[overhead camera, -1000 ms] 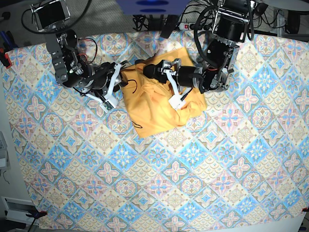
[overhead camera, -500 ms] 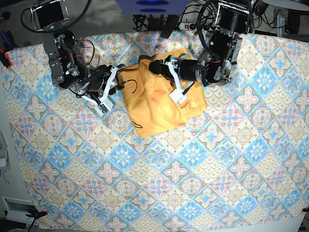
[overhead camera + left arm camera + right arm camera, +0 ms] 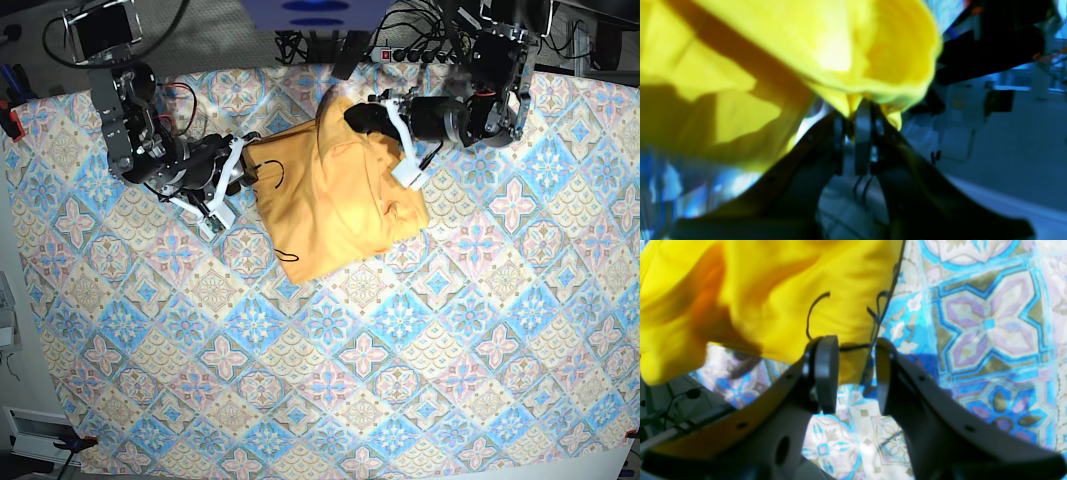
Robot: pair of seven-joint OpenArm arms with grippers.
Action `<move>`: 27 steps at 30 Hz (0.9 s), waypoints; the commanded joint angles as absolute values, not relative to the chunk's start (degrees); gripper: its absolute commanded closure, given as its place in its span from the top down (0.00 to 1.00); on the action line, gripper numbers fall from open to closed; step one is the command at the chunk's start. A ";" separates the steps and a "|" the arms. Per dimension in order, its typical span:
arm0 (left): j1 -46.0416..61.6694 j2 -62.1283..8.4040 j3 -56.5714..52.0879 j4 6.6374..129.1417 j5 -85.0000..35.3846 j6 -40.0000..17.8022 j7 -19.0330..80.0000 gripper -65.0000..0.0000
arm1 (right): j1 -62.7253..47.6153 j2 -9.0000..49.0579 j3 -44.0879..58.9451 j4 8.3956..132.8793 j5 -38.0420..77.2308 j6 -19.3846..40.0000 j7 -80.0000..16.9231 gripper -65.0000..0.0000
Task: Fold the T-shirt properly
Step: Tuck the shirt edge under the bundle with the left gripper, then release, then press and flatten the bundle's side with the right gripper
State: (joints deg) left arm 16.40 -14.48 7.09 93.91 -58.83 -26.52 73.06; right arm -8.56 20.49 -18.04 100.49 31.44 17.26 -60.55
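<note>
The yellow-orange T-shirt [image 3: 322, 212] lies bunched up in raised folds [image 3: 358, 152], so the whole heap will slide along, still crumpled, when the robot's right gripper pulls it.
The yellow-orange T-shirt [image 3: 335, 200] lies crumpled on the tablecloth at the back centre. My left gripper [image 3: 355, 118] is at its far upper edge and is shut on a bunched fold of the T-shirt [image 3: 853, 60], with the fingertips [image 3: 863, 113] pressed together on the cloth. My right gripper [image 3: 250, 176] is at the shirt's left edge. Its fingers [image 3: 826, 373] stand open, and the hem of the T-shirt [image 3: 780, 306] sits loosely between them, not pinched. A loose black thread [image 3: 811, 313] curls over the fabric there.
The blue-pink patterned tablecloth [image 3: 400, 350] covers the whole table. A power strip and cables [image 3: 400, 50] run along the back edge. Both arm bases stand at the back corners, with the right arm's [image 3: 120, 110] on the view's left.
My left gripper has shut on the shirt's fold and pulled back toward the far right, drawing the top of the shirt up with it. The right gripper has hardly moved.
</note>
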 commanded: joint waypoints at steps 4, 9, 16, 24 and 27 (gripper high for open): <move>18.77 -16.92 7.08 97.71 -59.91 -26.77 73.10 0.06 | -8.04 20.97 -17.89 101.41 32.04 17.27 -59.65 0.28; 19.56 -18.33 6.90 95.87 -57.19 -26.77 72.84 0.07 | -8.66 20.97 -17.89 101.41 32.04 17.27 -59.65 0.28; 20.00 -17.10 1.01 92.62 -55.60 -26.68 72.92 0.14 | -8.75 20.97 -17.89 101.58 31.96 17.27 -59.65 0.28; 24.92 -16.92 -6.55 98.51 -57.80 -26.95 72.92 0.39 | -6.73 20.97 -17.98 104.92 31.78 17.27 -59.65 0.28; 25.98 -16.92 -6.29 101.14 -58.42 -27.03 73.10 0.40 | -2.24 20.97 -21.85 104.92 31.78 17.27 -59.65 0.28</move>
State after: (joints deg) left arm 25.69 -16.38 -6.13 100.09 -57.43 -26.81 73.36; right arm -3.25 20.69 -21.96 103.77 31.07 16.95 -60.71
